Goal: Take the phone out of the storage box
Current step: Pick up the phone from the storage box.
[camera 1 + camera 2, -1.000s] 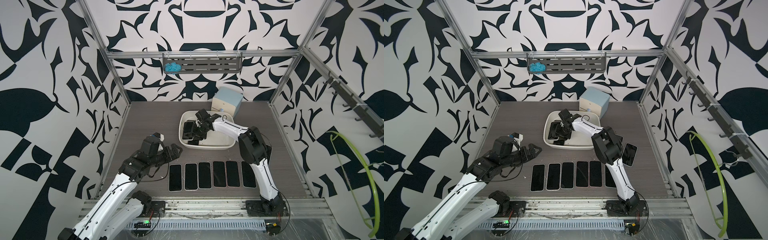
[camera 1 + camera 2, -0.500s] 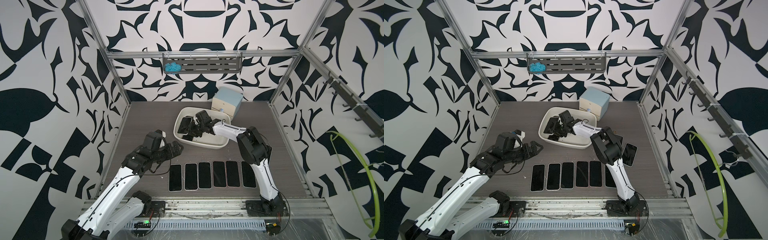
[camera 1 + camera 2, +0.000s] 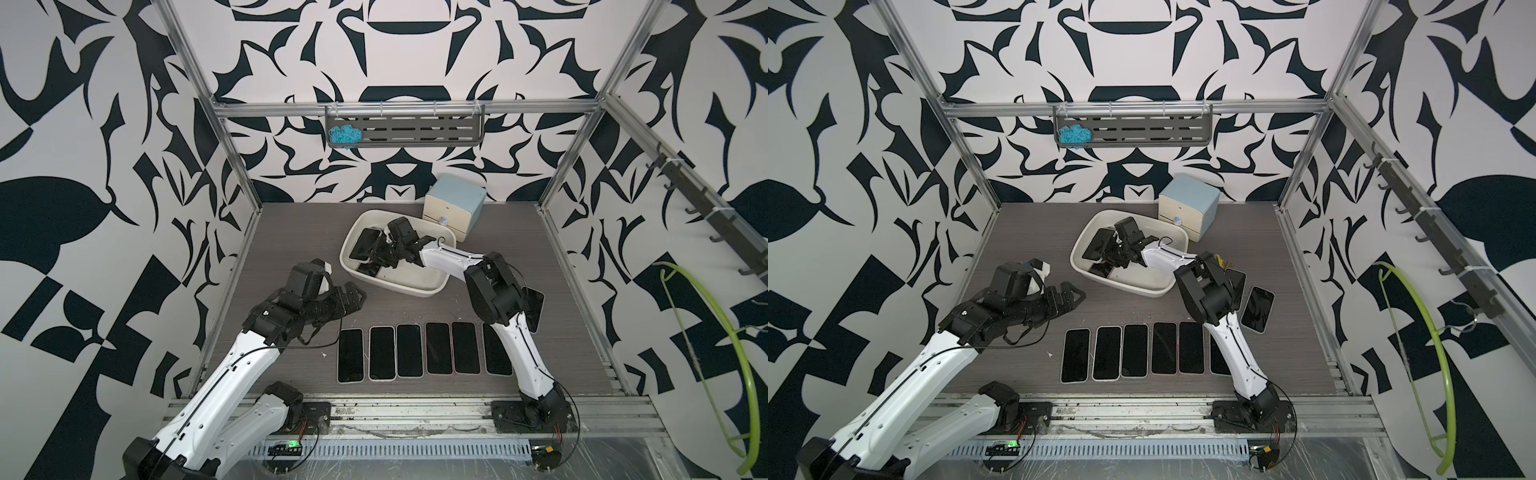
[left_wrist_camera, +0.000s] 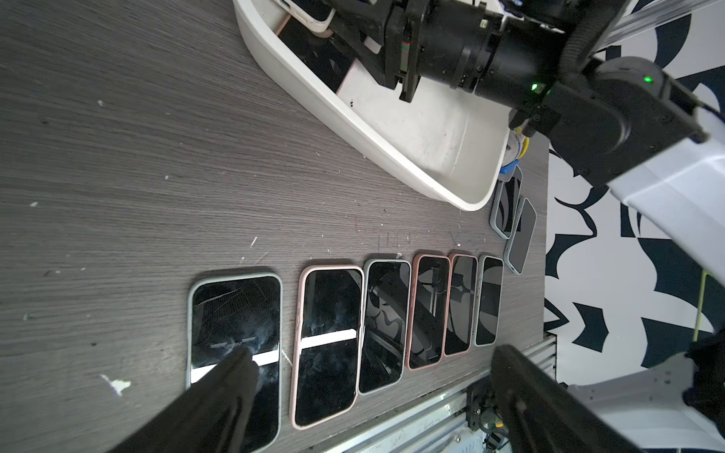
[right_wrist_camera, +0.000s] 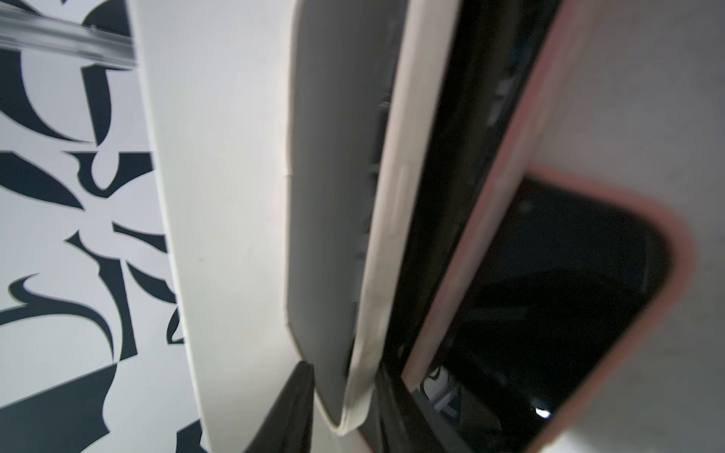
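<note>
The cream-cased phone (image 3: 366, 242) is tilted up close to the side of the storage box, so the robot's right gripper should pull it away from that side and lift it clear.
The off-white storage box (image 3: 390, 286) (image 3: 1121, 287) lies askew on the table behind the middle. My right gripper (image 3: 380, 253) (image 3: 1113, 253) reaches into its left end. In the right wrist view the gripper (image 5: 345, 376) is shut on the end of a cream-cased phone (image 5: 396, 196), seen edge-on beside the box wall (image 5: 219, 196). In both top views this phone (image 3: 365, 245) (image 3: 1098, 245) stands tilted up. A pink-cased phone (image 5: 569, 294) lies under it. My left gripper (image 3: 353, 297) (image 4: 370, 353) hovers open and empty above the table, left of the box (image 4: 353, 129).
Several phones (image 3: 424, 349) (image 4: 325, 345) lie face up in a row along the front of the table. Two more phones (image 3: 1258, 309) lie behind my right arm's elbow. A cream cabinet with a blue top (image 3: 455, 208) stands just behind the box.
The storage box has slid and turned to the left with my right gripper inside it. The right jaws have closed in on the phone. My left arm has barely moved.
</note>
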Action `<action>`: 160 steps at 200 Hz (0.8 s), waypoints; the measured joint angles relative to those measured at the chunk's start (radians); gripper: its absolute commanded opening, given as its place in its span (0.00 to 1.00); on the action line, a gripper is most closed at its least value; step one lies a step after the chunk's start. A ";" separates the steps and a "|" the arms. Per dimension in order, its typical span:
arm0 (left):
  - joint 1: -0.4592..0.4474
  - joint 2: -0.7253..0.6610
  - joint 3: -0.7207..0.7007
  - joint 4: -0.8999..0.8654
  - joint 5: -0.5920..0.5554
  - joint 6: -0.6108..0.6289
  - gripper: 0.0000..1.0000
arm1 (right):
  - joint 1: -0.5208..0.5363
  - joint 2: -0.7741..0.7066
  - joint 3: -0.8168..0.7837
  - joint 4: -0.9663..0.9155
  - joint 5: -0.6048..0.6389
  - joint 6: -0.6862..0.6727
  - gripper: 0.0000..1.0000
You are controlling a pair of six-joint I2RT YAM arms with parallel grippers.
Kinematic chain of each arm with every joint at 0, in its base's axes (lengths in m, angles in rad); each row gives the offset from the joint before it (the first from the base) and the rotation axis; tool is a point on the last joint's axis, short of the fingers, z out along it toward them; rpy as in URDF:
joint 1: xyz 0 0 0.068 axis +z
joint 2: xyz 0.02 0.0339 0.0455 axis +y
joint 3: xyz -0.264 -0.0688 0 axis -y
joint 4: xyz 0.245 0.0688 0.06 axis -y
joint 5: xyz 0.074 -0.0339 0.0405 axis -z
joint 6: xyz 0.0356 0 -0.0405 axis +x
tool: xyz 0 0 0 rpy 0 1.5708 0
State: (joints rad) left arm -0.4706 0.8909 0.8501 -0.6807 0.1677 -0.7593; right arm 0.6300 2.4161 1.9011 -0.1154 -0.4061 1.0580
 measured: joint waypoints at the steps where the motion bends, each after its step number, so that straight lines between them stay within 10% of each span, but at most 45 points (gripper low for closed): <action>1: 0.000 0.000 0.000 0.000 0.000 0.000 1.00 | 0.000 0.001 0.002 -0.002 0.001 0.002 0.27; 39: 0.000 -0.048 0.000 -0.027 -0.011 0.001 1.00 | -0.007 0.032 0.077 -0.057 0.018 0.019 0.07; 160: 0.000 -0.199 -0.006 -0.140 -0.052 -0.005 1.00 | -0.036 0.171 0.312 -0.116 0.032 0.048 0.24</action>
State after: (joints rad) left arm -0.4702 0.6918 0.8436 -0.8207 0.1158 -0.7643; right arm 0.5941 2.5866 2.2131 -0.2317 -0.3737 1.1065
